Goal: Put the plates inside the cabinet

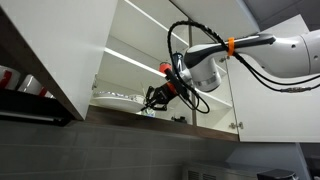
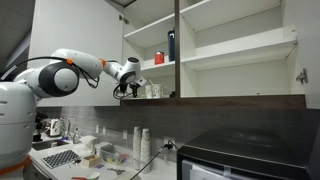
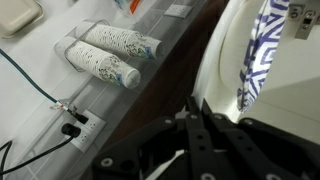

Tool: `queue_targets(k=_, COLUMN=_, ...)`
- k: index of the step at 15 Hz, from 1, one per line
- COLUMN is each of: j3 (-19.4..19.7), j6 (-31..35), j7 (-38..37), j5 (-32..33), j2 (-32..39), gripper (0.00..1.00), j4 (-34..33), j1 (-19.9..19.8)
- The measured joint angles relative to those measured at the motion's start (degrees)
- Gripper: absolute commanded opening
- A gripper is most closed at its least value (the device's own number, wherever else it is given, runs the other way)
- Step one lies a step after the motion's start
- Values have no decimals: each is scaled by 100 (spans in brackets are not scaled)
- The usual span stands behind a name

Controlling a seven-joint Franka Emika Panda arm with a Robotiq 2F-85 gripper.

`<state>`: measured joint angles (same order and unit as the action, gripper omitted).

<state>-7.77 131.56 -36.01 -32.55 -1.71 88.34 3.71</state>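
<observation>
I can see that the white plate (image 1: 118,102) is level over the lowest shelf (image 1: 122,114), so my gripper should keep gently moving the plate's rim inward until the whole plate rests on the shelf, and then let go.
A white plate (image 1: 115,97) with a dark pattern lies flat on the lowest shelf of the open white cabinet (image 1: 140,35), which also shows in the other exterior view (image 2: 240,45). My gripper (image 1: 153,99) hangs at the front edge of that shelf, just beside the plate, with its jaws shut. In the wrist view the black fingers (image 3: 193,108) are closed on the rim of a white plate. White ware with a dark blue pattern (image 3: 262,45) stands close to their right.
Two patterned mugs (image 2: 153,90) stand on the lowest shelf near the gripper (image 2: 128,90). A red item (image 2: 158,57) and a dark bottle (image 2: 171,44) sit one shelf up. The cabinet door (image 1: 50,50) hangs open. Below are stacked paper cups (image 3: 110,52) and a wall socket (image 3: 75,128).
</observation>
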Motion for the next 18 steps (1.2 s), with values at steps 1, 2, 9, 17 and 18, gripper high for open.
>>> queue_targets(k=1, j3=-3, j6=72, j7=-29, j5=36, j2=38, gripper=1, j4=-12, j1=18)
queue_targets(k=2, j3=-7, j6=146, j7=-76, j5=74, j2=78, gripper=1, j4=-29, j1=34)
queue_targets(k=9, j3=-9, j6=352, j7=-423, j5=365, j2=304, gripper=1, j4=-237, j1=136)
queue_targets(k=17, j3=-9, j6=412, j7=-890, j5=711, j2=442, gripper=1, j4=-415, j1=186)
queue_targets(k=18, j3=-9, j6=415, j7=-940, j5=767, j2=463, gripper=1, j4=-434, j1=199)
